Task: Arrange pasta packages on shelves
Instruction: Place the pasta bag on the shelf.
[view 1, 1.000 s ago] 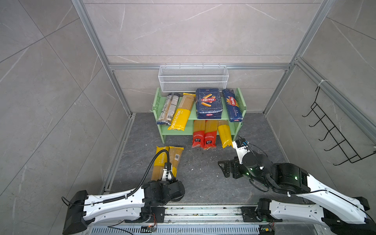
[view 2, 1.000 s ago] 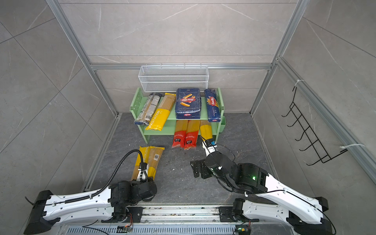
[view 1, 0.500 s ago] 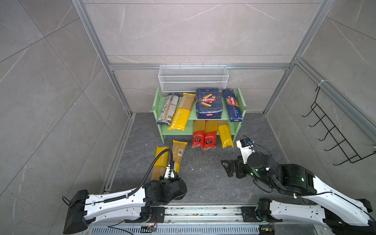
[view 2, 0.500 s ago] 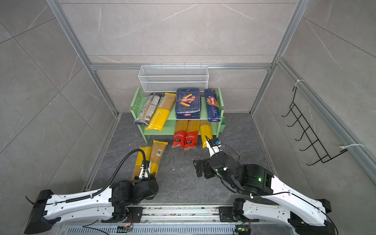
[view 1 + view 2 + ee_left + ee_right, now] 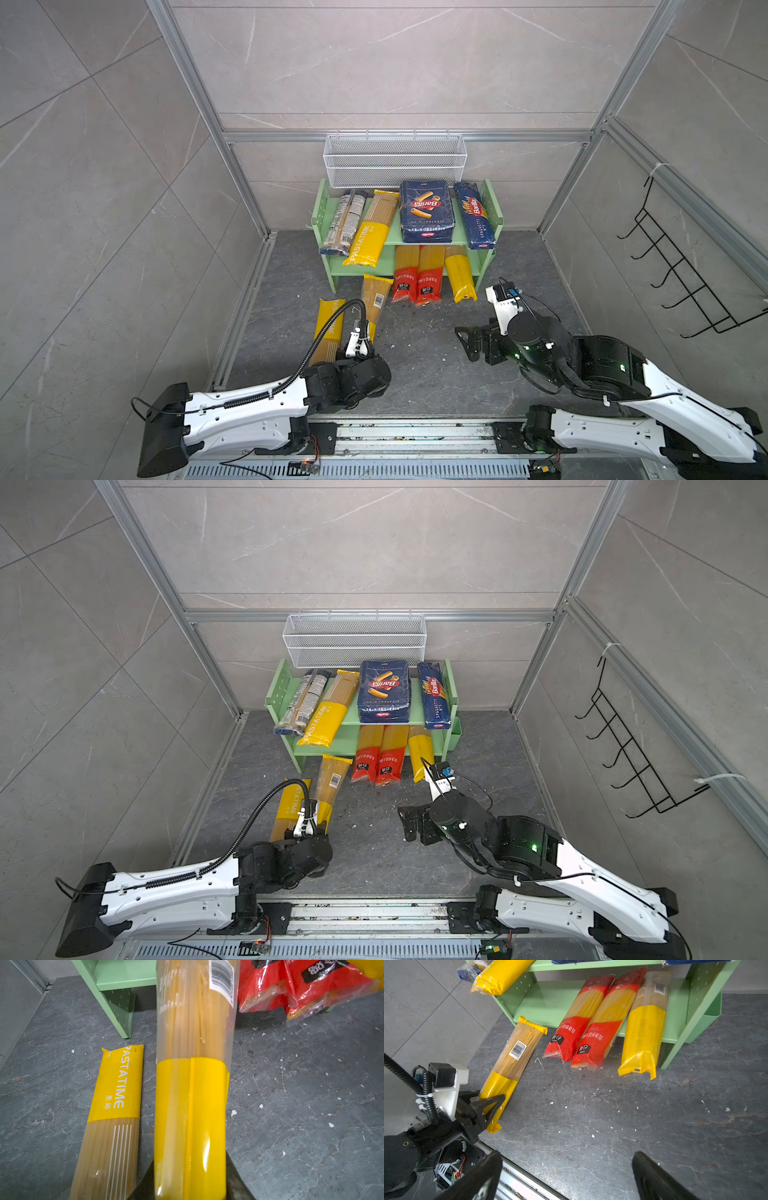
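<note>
The held yellow bag's far end (image 5: pixel 336 761) faces the lower board's empty space (image 5: pixel 346 740). My left gripper should keep moving the bag in until it rests next to the red bags.
My left gripper (image 5: pixel 358 337) is shut on the near yellow end of a long spaghetti bag with a barcode (image 5: pixel 376 299) (image 5: pixel 191 1084). The bag's far end reaches the front edge of the lower board of the green shelves (image 5: pixel 490 208) (image 5: pixel 695 1001). A second yellow bag (image 5: pixel 330 328) (image 5: pixel 118 1095) lies on the floor beside it. The upper board holds a clear brownish bag (image 5: pixel 345 220), a yellow bag (image 5: pixel 370 232), a wide blue Barilla pack (image 5: pixel 426 212) and a narrow one (image 5: pixel 476 216). Two red bags (image 5: pixel 417 276) and a yellow one (image 5: pixel 459 274) lean out of the lower board. My right gripper (image 5: pixel 469 340) (image 5: pixel 566 1176) hangs open over bare floor.
A white wire basket (image 5: pixel 395 162) hangs on the back wall above the shelves. A black wire hook rack (image 5: pixel 681 274) is on the right wall. Aluminium posts frame the corners. The arms' base rail (image 5: pixel 415 432) runs along the front. Pasta crumbs dot the dark floor.
My left gripper has carried the barcode bag forward and to the right, from beside the other floor bag up to the shelves' front. The right arm drifted slightly right, still open.
</note>
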Controlling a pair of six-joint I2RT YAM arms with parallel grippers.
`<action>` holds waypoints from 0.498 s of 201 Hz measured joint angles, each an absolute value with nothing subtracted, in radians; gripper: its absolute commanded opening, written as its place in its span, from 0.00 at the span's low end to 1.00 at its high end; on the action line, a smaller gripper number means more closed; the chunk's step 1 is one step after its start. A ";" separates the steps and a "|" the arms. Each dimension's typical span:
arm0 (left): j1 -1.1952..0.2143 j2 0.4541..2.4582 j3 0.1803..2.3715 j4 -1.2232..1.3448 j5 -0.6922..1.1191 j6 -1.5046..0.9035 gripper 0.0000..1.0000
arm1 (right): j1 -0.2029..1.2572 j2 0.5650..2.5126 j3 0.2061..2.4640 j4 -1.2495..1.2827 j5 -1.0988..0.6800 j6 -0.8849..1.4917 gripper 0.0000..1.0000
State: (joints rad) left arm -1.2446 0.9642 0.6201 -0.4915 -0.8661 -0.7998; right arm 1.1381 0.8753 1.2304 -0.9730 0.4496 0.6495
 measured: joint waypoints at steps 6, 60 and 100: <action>-1.227 0.964 0.620 -0.479 -0.856 -0.788 0.00 | 1.138 0.871 1.231 -0.973 0.450 0.649 0.99; -1.052 0.999 0.625 -0.371 -0.754 -0.671 0.00 | 1.138 0.841 1.231 -0.985 0.471 0.649 0.99; -0.956 1.089 0.655 -0.305 -0.664 -0.588 0.00 | 1.138 0.822 1.237 -1.008 0.491 0.641 1.00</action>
State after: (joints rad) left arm -0.9558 1.0885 0.6548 -0.3054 -0.6643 -0.5884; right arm 1.1381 0.8223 1.2373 -1.0080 0.4911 0.6411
